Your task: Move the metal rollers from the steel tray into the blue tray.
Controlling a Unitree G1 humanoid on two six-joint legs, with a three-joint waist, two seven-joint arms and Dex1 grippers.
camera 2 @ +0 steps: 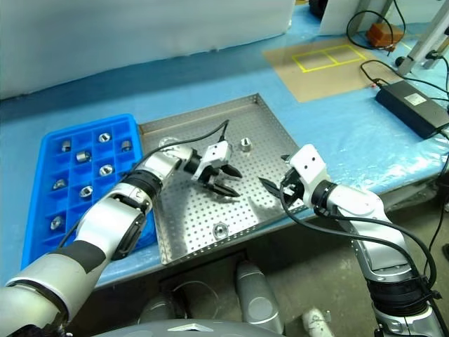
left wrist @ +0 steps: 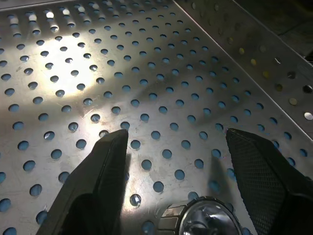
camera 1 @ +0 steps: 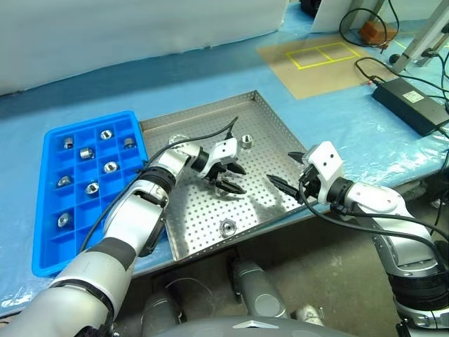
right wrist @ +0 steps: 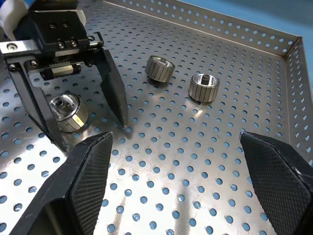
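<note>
A shiny hollow point(left wrist: 208, 220) can be seen inside the metal roller's rim point(left wrist: 188, 208), so I should expect a hollow end with a stub in the middle when I lift the roller.
The steel tray point(camera 1: 273, 126) lies mid-table with the blue tray point(camera 1: 49, 246) at its left. Several metal rollers point(camera 1: 110, 167) sit in the blue tray's cells. In the steel tray, loose rollers lie near the far rim point(camera 1: 247, 142) and near the front rim point(camera 1: 226, 227). My left gripper point(camera 1: 243, 180) is open, low over the tray's middle, its fingers point(right wrist: 112, 93) straddling another roller point(right wrist: 68, 108) without touching it. That roller point(left wrist: 205, 220) sits near the base of the fingers. My right gripper point(camera 1: 284, 168) is open at the tray's right side, pointing toward the left gripper, empty.
A black power brick point(camera 1: 410, 105) and cables lie at the far right of the blue-covered table. A tan mat with yellow tape point(camera 1: 323, 60) sits behind the steel tray. The table's front edge runs just below both trays.
</note>
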